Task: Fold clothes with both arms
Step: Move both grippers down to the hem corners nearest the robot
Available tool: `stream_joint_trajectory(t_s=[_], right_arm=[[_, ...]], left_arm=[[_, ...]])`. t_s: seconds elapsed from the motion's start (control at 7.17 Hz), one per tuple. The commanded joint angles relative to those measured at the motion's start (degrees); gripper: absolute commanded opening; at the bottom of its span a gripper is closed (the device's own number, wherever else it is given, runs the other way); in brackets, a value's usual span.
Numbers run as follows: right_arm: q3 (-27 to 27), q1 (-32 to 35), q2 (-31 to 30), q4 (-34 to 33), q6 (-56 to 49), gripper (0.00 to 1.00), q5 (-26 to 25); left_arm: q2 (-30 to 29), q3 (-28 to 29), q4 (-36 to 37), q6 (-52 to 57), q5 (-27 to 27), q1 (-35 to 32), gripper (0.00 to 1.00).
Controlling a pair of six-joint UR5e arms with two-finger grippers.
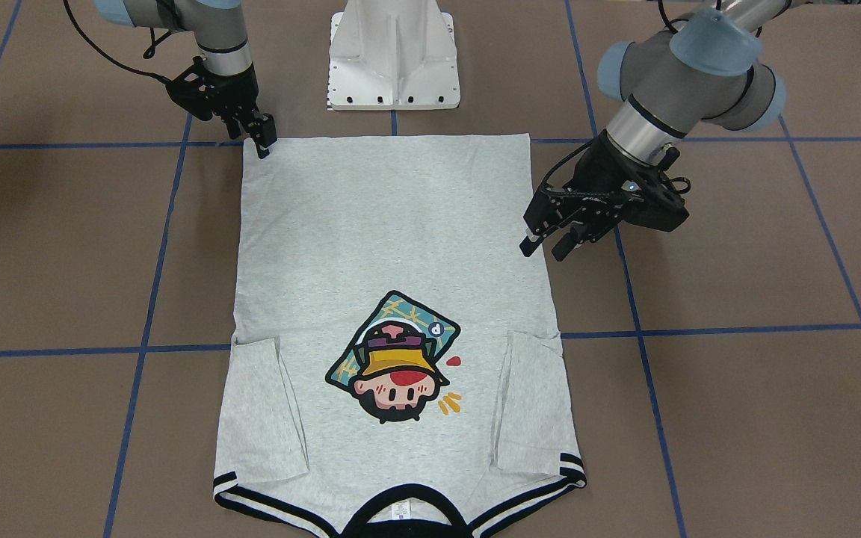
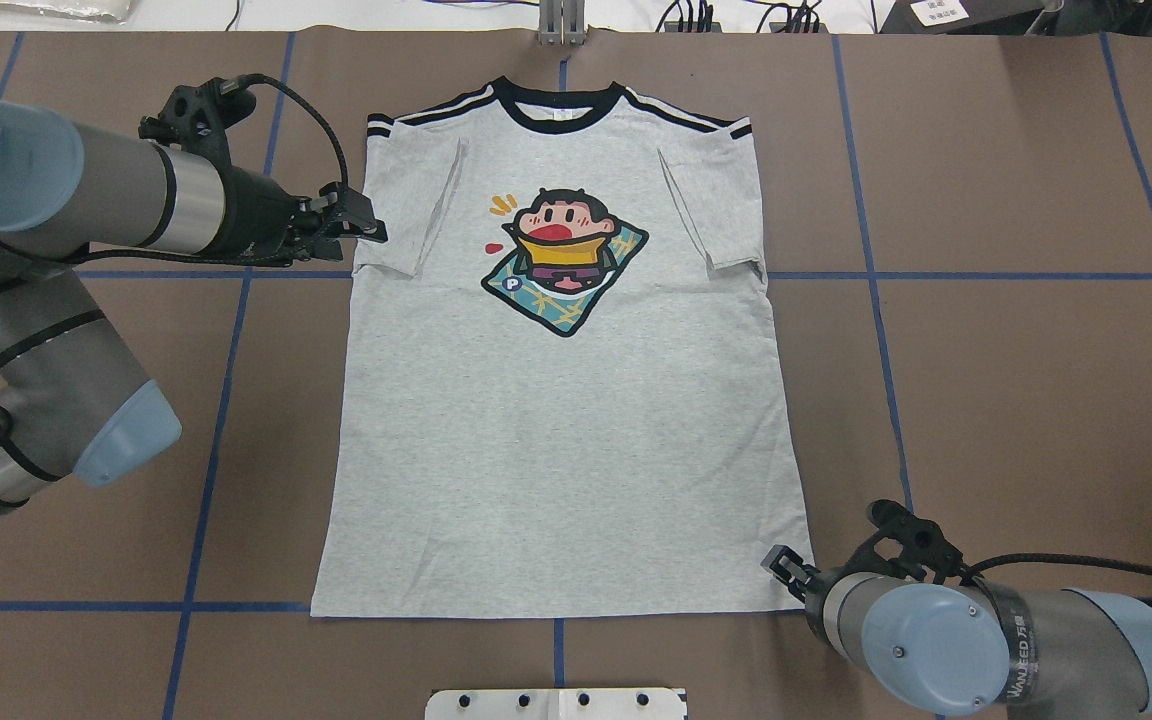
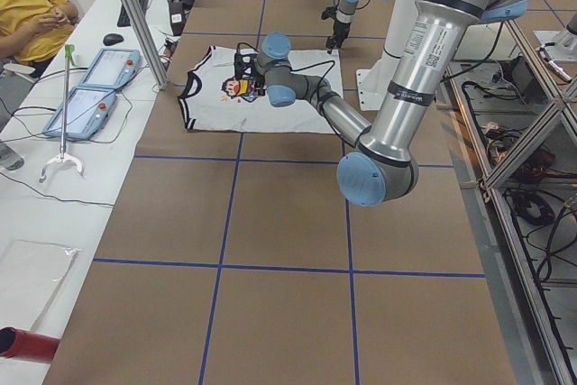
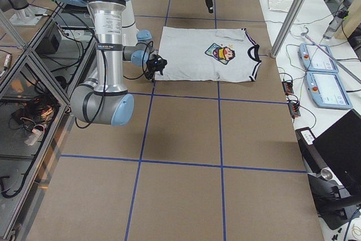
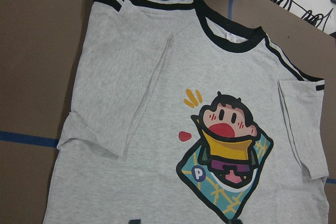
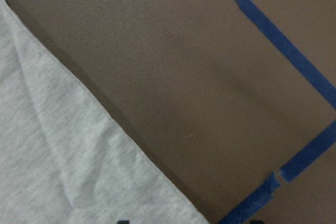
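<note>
My gripper will fold the hem over, and the hem should cover the print and reach the shoulder stripes because the plain part below the print is long.
The grey T-shirt lies flat and print up on the brown table, collar at the far side and both sleeves folded inward over the front; it also shows in the front view. My left gripper is open and empty, hovering beside the shirt's left sleeve; in the front view it hangs above the table by the shirt's edge. My right gripper is open at the hem corner nearest the robot. The right wrist view shows that corner lying flat between the fingertips.
The white pedestal stands just behind the hem. Blue tape lines grid the brown table. A person in yellow sits at a white side table, with teach pendants on it.
</note>
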Motion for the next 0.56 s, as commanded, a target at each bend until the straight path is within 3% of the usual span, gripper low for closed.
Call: stream_joint_trajectory(t_s=[0.0, 0.28, 0.42], right_arm=[[0.52, -0.62, -0.01, -0.07, 1.49, 0.62, 0.01], [0.78, -0.44, -0.01, -0.16, 1.58, 0.00, 0.01], [0.96, -0.44, -0.01, -0.16, 1.58, 0.00, 0.01]], left_arm=[[0.03, 0.49, 0.00, 0.01, 0.09, 0.10, 0.65], [0.12, 0.67, -0.09, 0.01, 0.09, 0.28, 0.65], [0.12, 0.67, -0.09, 0.09, 0.09, 0.28, 0.65]])
